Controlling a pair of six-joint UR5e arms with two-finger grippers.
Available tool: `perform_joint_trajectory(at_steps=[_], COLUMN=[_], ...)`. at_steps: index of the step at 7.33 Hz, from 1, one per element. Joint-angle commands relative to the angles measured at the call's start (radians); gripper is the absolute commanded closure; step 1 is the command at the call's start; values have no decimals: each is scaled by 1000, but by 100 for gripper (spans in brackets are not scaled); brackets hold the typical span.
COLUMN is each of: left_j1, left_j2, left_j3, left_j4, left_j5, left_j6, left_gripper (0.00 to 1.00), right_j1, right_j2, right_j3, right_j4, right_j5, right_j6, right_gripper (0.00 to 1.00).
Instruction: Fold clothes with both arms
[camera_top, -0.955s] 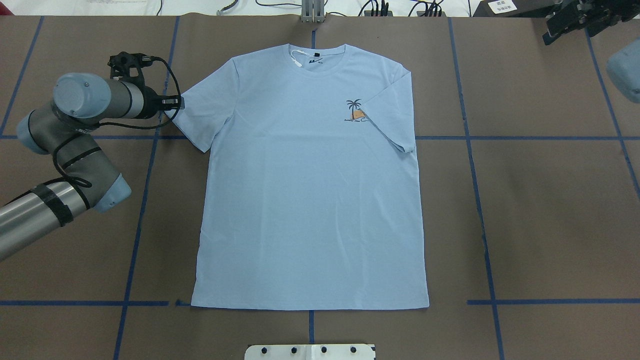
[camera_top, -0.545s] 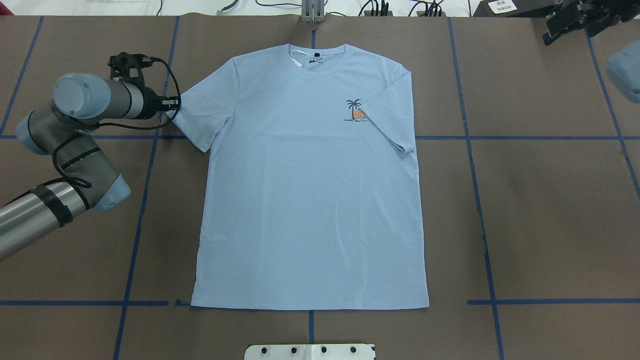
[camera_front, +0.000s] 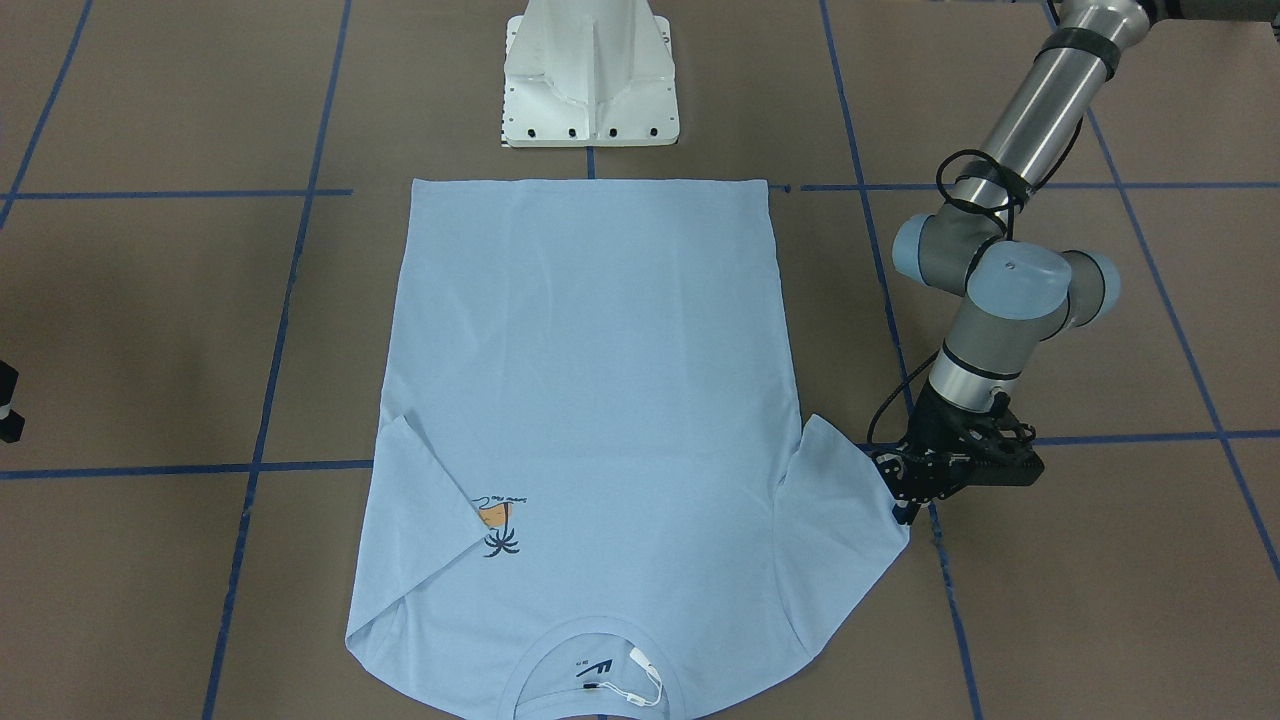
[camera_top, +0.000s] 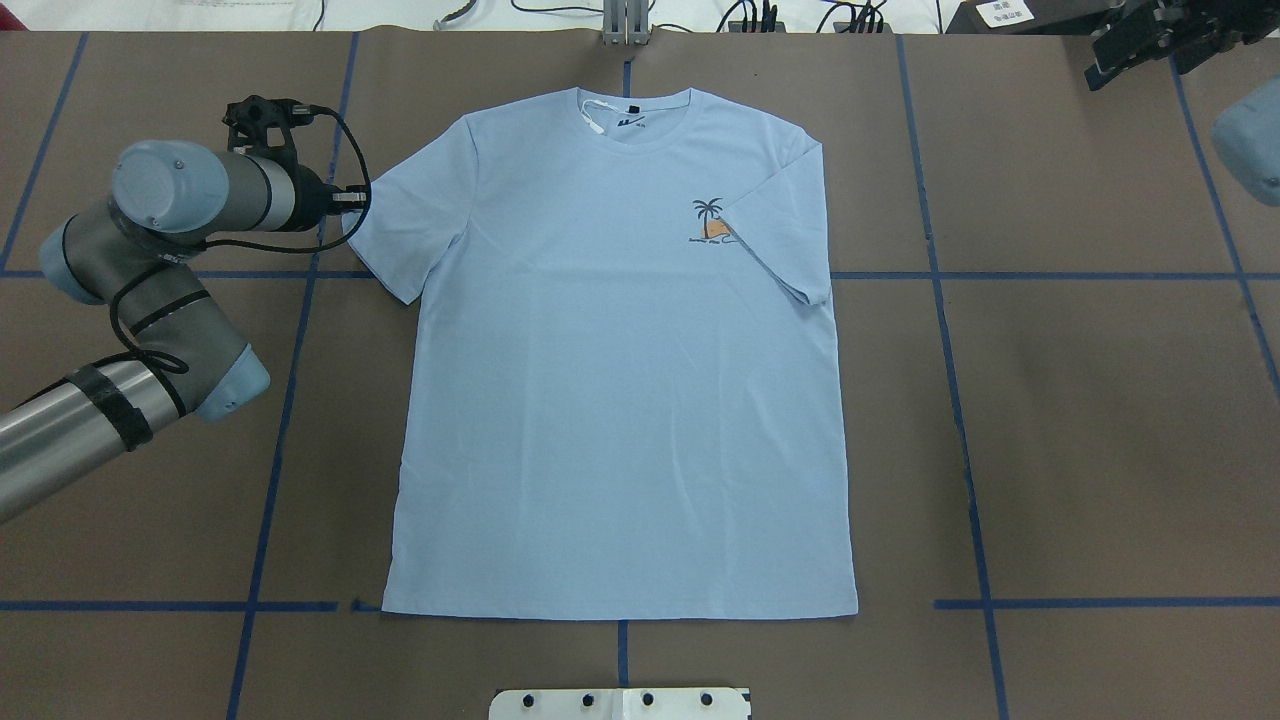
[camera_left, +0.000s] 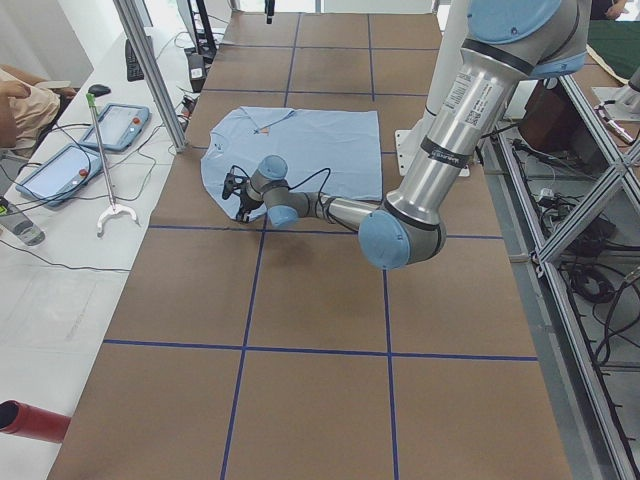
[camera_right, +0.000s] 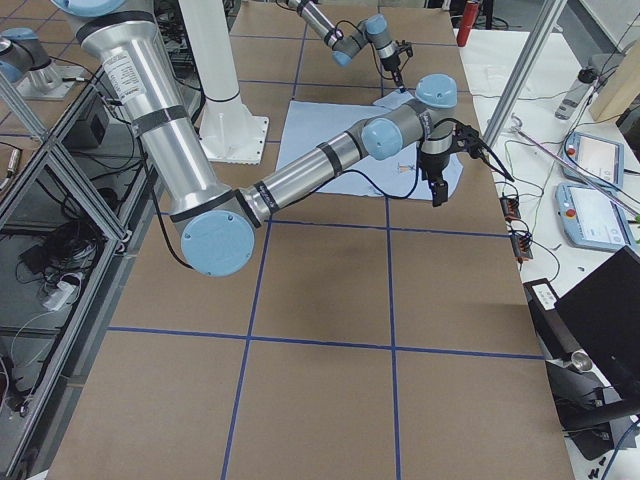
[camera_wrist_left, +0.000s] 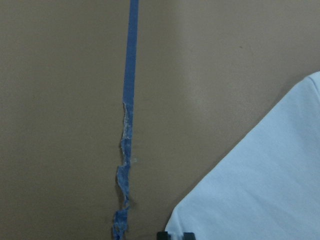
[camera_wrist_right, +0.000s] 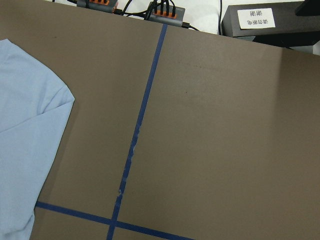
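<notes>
The T-shirt's chest (camera_front: 701, 506) is flat and my left gripper is pinching the spread sleeve's hem (camera_front: 905, 539), so I should fold inward next until the hem lies on the chest.
The light blue T-shirt (camera_top: 620, 400) lies flat, collar toward the far edge; it also shows in the front view (camera_front: 590, 330). One sleeve (camera_top: 785, 230) is folded over beside the palm-tree print (camera_top: 712, 222). My left gripper (camera_top: 358, 200) is low at the hem of the other, spread sleeve (camera_front: 840, 520). In the left wrist view its fingertips (camera_wrist_left: 162, 235) stand close together at that hem (camera_wrist_left: 250, 190); I cannot tell whether they pinch it. My right gripper (camera_right: 437, 190) hangs off the shirt near the far right corner (camera_top: 1140, 40); whether it is open or shut is unclear.
The white pedestal base (camera_front: 590, 70) stands at the shirt's bottom hem. Blue tape lines (camera_top: 290, 400) grid the brown table. Cable boxes (camera_top: 625, 25) and a labelled black box (camera_wrist_right: 265, 20) sit along the far edge. Tablets (camera_left: 110, 125) lie beyond it.
My left wrist and gripper have shifted slightly toward the far edge along the sleeve hem. The shirt and the right arm have not visibly moved.
</notes>
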Motion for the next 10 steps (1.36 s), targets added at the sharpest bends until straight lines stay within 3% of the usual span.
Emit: perform_joint_trajectory(at_steps=[1, 5, 8, 10], left_j1=[26, 124, 124, 124], left_j2=[-67, -239, -319, -322], left_j3=[-93, -63, 53, 54], left_j4=[203, 385, 384, 382], left_j5=[6, 52, 55, 59], left_j6=[-22, -148, -191, -193], left_gripper=[100, 100, 100, 100], right_j1=[0, 0, 0, -2], right_j2=[-1, -1, -1, -1], right_j3=[3, 1, 0, -2], right_j4=[0, 5, 5, 5], right_j5=[0, 0, 0, 0], right_j6=[6, 9, 11, 12], right_gripper=[0, 0, 0, 0])
